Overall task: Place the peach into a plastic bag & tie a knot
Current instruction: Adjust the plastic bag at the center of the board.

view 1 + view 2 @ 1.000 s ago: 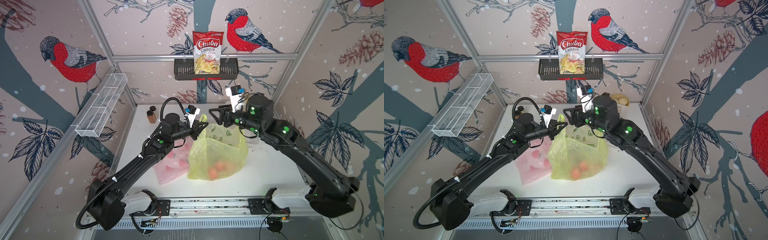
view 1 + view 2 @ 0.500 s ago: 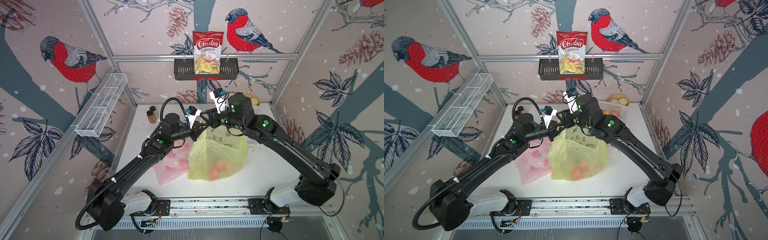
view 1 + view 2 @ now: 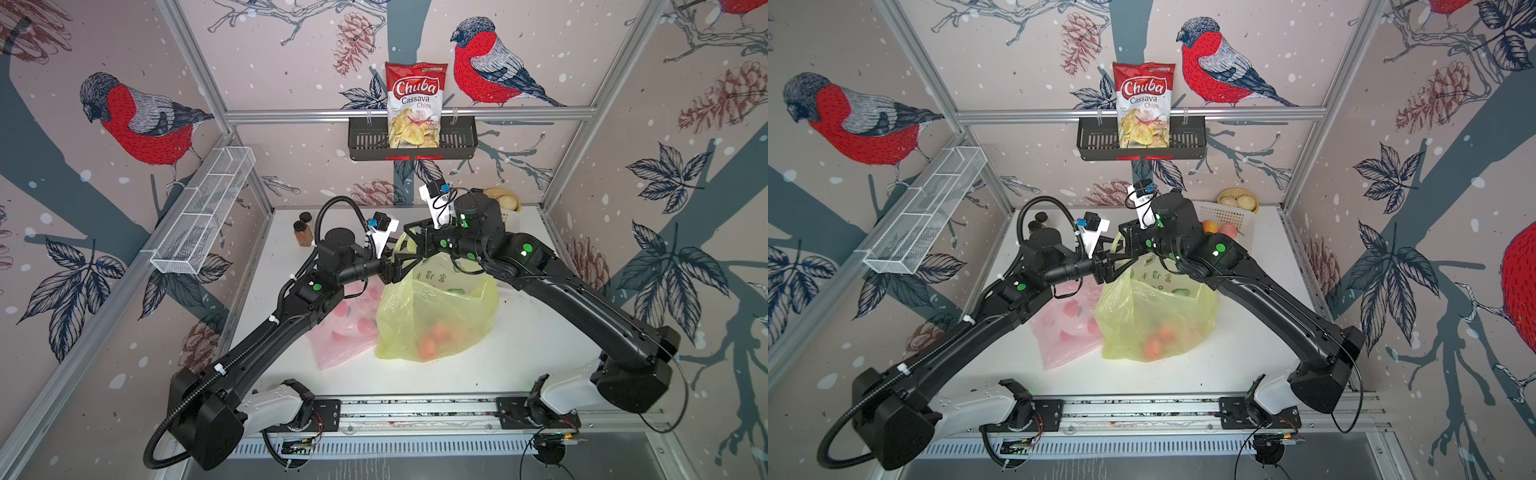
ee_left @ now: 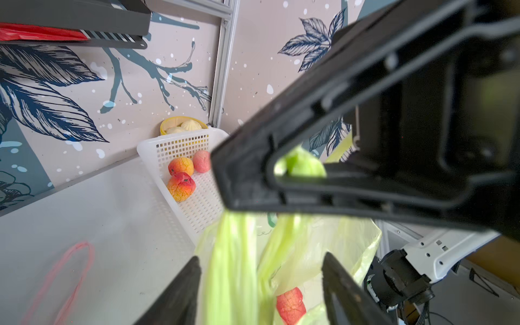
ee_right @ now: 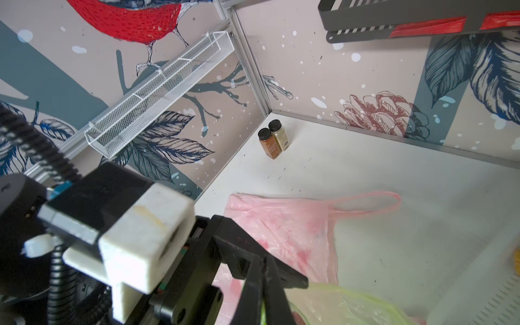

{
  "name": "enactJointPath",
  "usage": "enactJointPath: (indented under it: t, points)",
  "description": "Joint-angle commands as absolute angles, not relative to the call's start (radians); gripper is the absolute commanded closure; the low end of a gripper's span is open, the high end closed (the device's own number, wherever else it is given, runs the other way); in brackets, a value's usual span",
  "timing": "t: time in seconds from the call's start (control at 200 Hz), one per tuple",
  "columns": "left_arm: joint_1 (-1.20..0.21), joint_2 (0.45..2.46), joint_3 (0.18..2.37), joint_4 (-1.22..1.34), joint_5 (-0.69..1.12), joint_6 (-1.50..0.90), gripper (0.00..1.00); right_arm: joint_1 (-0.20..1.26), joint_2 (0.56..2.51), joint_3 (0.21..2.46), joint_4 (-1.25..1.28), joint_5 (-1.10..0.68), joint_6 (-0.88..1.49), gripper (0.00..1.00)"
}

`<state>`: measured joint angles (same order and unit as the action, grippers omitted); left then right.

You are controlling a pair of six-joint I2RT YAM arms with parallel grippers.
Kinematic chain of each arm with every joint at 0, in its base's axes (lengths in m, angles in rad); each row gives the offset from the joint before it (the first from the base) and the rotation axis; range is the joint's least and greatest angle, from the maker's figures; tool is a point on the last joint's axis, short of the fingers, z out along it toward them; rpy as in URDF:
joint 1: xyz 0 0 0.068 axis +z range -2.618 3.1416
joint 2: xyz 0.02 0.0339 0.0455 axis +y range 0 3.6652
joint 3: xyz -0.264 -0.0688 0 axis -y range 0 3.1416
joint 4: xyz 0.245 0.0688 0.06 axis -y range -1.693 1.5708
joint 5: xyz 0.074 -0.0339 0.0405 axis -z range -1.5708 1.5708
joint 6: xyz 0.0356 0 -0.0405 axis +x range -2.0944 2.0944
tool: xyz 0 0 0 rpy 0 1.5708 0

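Note:
I should close my left gripper on one handle while my right gripper moves back to take the other one separately, because both handles are bunched up at my right gripper's fingers.
A yellow-green plastic bag stands mid-table with orange-red peaches inside; several peaches show through the plastic. Its handles are gathered and pulled up. My left gripper is open, and the handles run loose between its spread fingers. My right gripper meets it tip to tip just above. It is shut on a handle of the bag, and a green strip shows between its pressed jaws.
A pink bag lies flat left of the yellow-green one. A white basket at the back right holds more peaches. Two spice jars stand at the back left. A wire rack hangs on the left wall.
My right gripper swung left to the left gripper and shut on the bag handle. My left gripper, shut on that handle before, has opened and let go.

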<state>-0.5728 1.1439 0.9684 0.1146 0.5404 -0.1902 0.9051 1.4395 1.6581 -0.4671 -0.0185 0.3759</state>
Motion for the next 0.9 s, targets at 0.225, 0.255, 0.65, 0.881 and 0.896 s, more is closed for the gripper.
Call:
enactJointPath:
  t: [0.225,0.255,0.65,0.881,0.896]
  points:
    - [-0.602,1.014,0.871,0.289,0.314,-0.218,0.31,0.965,1.433,1.661,-0.354,0.086,0.47,1.0]
    - [-0.614,1.014,0.876,0.29,0.297,-0.207,0.3,0.973,1.439,1.668,-0.354,0.092,0.471,1.0]
    - [-0.729,1.065,0.909,0.338,-0.027,-0.178,0.54,1.023,1.481,1.72,-0.354,0.156,0.503,1.0]
    - [-0.729,1.061,0.875,0.332,-0.032,-0.179,0.85,1.016,1.432,1.68,-0.334,0.207,0.509,1.0]
    - [-0.729,1.06,0.874,0.331,-0.032,-0.179,0.86,1.016,1.43,1.678,-0.333,0.207,0.511,1.0]
